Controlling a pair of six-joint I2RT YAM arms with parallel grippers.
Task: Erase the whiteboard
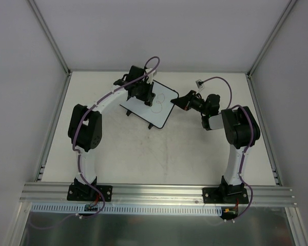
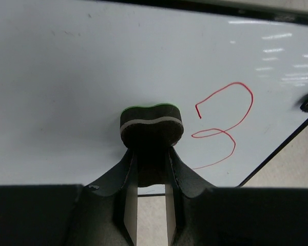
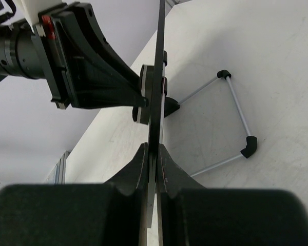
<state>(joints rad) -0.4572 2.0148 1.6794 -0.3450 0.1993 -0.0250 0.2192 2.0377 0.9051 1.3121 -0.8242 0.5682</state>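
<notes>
My left gripper is pressing the eraser on clean white beside the red mark, so next I slide it down to the mark's lower tail and wipe upward.
The whiteboard lies tilted at the table's back middle, with a red "3" drawn on it. My left gripper is over the board's upper part. It is shut on a dark felt eraser with a white and green layer, which presses on the white surface just left of the "3". My right gripper is shut on the board's right edge. In the right wrist view the board shows edge-on between the closed jaws, with the left gripper against its left face.
A wire stand with black corner caps rests on the table behind the board. White enclosure walls ring the table. An aluminium rail runs along the near edge, carrying both arm bases.
</notes>
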